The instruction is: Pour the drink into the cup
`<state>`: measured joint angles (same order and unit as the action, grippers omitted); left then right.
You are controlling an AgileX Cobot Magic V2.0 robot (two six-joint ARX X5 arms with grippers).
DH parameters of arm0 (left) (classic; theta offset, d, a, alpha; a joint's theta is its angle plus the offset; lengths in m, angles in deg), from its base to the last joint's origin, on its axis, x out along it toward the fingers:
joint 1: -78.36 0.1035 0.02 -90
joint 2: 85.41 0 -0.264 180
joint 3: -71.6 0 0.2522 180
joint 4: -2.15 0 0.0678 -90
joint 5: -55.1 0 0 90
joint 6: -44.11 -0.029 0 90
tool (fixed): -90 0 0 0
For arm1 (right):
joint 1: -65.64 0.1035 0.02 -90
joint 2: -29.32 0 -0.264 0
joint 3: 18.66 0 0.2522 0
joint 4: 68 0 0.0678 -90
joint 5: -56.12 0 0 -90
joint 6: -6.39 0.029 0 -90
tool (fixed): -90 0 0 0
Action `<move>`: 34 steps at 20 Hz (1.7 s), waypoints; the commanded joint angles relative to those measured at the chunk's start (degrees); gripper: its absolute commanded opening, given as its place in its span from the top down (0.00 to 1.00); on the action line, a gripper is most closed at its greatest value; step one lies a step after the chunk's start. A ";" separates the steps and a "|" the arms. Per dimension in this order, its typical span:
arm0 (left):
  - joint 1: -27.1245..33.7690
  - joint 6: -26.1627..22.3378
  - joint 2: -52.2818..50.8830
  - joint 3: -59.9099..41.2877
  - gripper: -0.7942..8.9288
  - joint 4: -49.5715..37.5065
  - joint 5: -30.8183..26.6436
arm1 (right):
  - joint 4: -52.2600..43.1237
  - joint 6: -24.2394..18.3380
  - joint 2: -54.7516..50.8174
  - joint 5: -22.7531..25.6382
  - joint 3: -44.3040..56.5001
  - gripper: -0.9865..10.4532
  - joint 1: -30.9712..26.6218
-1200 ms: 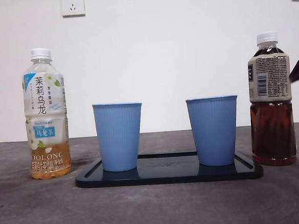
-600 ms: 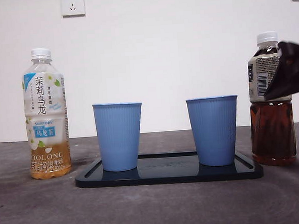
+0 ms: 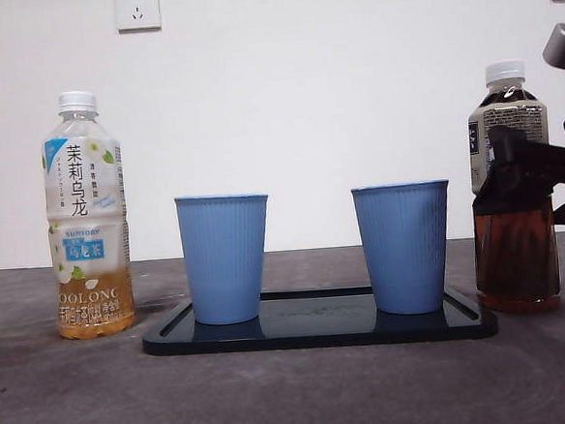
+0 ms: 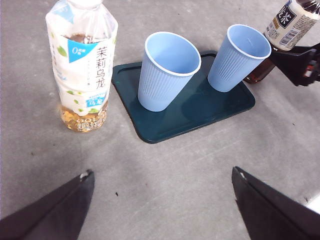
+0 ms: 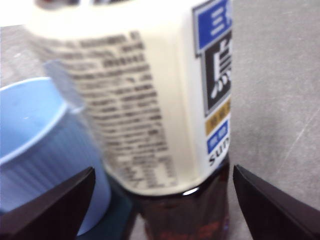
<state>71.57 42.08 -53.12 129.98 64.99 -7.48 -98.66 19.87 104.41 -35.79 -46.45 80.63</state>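
The dark tea bottle (image 3: pixel 517 259) has its neck shut by the white cap (image 3: pixel 504 71), so the tea will stay inside when I tip the bottle toward the blue cup.
A dark tea bottle (image 3: pixel 515 254) with a white cap stands upright at the right, just off the tray. My right gripper (image 3: pixel 537 180) has come in from the right at the height of its label's lower edge. In the right wrist view the bottle (image 5: pixel 155 100) fills the space between the jaws, and the right gripper (image 5: pixel 163 172) is open, with gaps on both sides. Two blue cups (image 3: pixel 225 260) (image 3: pixel 403 247) stand upright on a dark tray (image 3: pixel 320 334). My left gripper (image 4: pixel 161 172) hangs open above the table in front of the tray, holding nothing.
A pale oolong bottle (image 3: pixel 86 216), about a quarter full and capped, stands left of the tray. The right cup (image 5: pixel 40 150) is close beside the dark bottle. A white wall with sockets closes off the back.
The right gripper has come in from the right edge and dropped to the dark bottle's waist, its jaws now either side of the bottle. Bottles, cups and tray have not moved.
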 commanded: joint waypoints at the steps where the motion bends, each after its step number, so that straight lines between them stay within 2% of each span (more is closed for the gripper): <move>1: -0.09 0.15 0.24 1.07 0.47 -0.61 0.52 | -3.78 -0.70 3.30 1.31 -0.02 0.53 0.20; 10: -0.09 0.15 0.24 1.07 0.47 -0.61 0.52 | -14.10 -1.92 12.52 2.19 -1.86 0.53 0.20; 18: -0.09 0.15 0.24 1.07 0.47 -0.59 0.52 | -16.09 -2.01 12.90 4.35 -1.86 0.73 0.20; 22: -0.09 0.11 0.24 1.07 0.47 -0.66 0.52 | -13.73 -2.99 9.16 4.35 -1.86 0.75 0.22; 25: -0.09 0.11 0.24 1.07 0.47 -0.66 0.52 | -7.93 -5.01 2.71 5.05 -1.88 0.77 0.22; 27: -0.09 0.11 0.24 1.07 0.47 -0.68 0.52 | -0.87 -6.69 -2.80 5.95 -2.73 0.77 0.22; 32: -0.09 0.11 0.24 1.07 0.47 -0.68 0.50 | 28.85 -14.58 -14.60 10.64 -13.70 0.77 0.28; 34: -0.09 0.11 0.24 1.07 0.47 -0.72 0.50 | 38.88 -19.15 -16.17 12.55 -20.22 0.77 0.33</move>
<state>71.57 42.08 -53.12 129.98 64.97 -7.48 -58.14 4.04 88.65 -23.57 -64.76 80.65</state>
